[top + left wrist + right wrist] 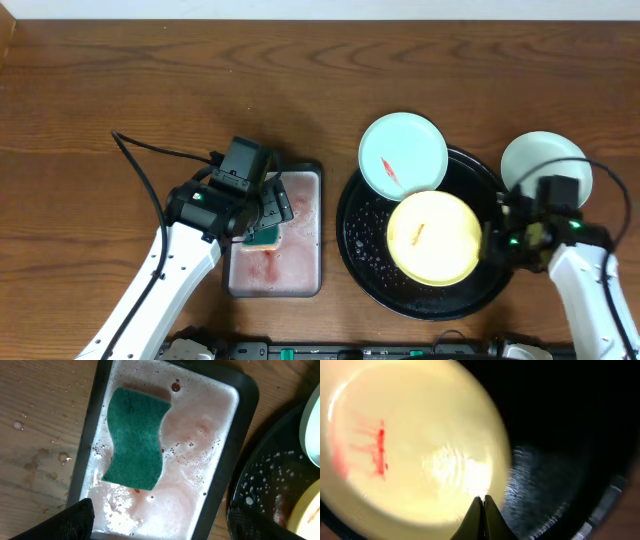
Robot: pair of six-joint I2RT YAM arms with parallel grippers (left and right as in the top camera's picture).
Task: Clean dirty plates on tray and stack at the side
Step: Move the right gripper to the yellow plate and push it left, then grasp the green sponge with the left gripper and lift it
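Next, my left gripper lifts the green sponge (pixel 136 440) from the pan before stacking the yellow plate by my right gripper, as that plate has a red smear (pixel 419 234).
The black tray (pixel 360 235) holds a yellow plate (pixel 432 238) with a faint red smear. A pale mint plate (pixel 402 153) with a red streak leans over the tray's far rim. Another pale plate (pixel 545 163) lies on the table just right of the tray. My right gripper (pixel 492 243) is shut, and in the right wrist view its tips (pixel 483 497) sit over the right edge of the yellow plate (pixel 410 445), both fingers on top. My left gripper (pixel 160 527) hangs open over the grey pan (pixel 247 390), above the green sponge (pixel 136 437).
The pan (pixel 300 285) holds pinkish soapy water, with the sponge (pixel 265 236) lying in its left half. Water drops dot the wood left of the pan (pixel 60 457). The wet tray (pixel 260 475) lies just right of the pan.
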